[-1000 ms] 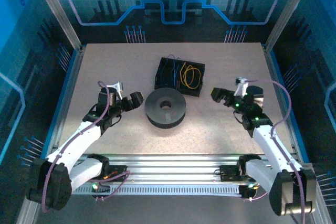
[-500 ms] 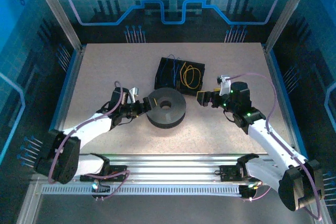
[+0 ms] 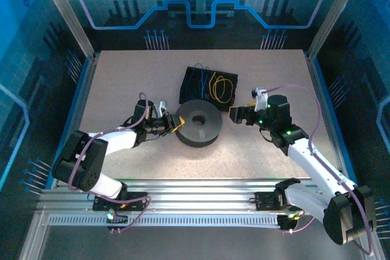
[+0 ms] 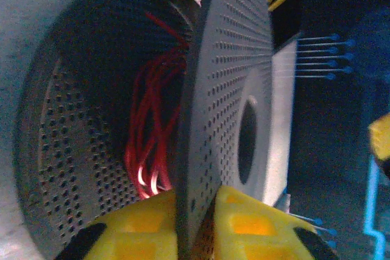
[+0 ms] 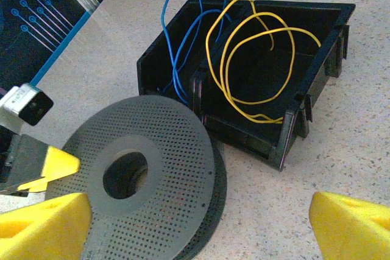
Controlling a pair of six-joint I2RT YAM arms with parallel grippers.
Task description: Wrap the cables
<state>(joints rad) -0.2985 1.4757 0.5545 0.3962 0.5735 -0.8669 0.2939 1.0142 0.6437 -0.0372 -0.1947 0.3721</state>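
The spool is lying flat on its lower edge (image 3: pixel 198 144). I should use my left gripper to tip it upright by the spool's upper edge (image 3: pixel 212 116) before my right gripper takes the blue cable.
A dark grey perforated spool (image 3: pixel 198 123) lies in the middle of the table. Red cable (image 4: pixel 152 126) is wound between its two flanges. My left gripper (image 3: pixel 177 123) is at the spool's left edge, shut on the upper flange (image 4: pixel 231 59), whose edge is pinched between the yellow fingers (image 4: pixel 140 223). My right gripper (image 3: pixel 234 114) hovers just right of the spool, open with nothing between its fingers (image 5: pixel 341 223). A yellow cable (image 5: pixel 265 117) and a blue cable (image 5: pixel 178 65) lie loosely looped in the black bin (image 5: pixel 244 135) behind the spool.
The black bin (image 3: pixel 184 89) stands right behind the spool, nearly touching it. Blue side rails and metal posts frame the table. An aluminium rail runs along the near edge by the arm bases.
My left gripper reached in to the spool's left edge and shut on its upper flange; the spool shifted slightly right. My right gripper moved left toward the spool and stays open.
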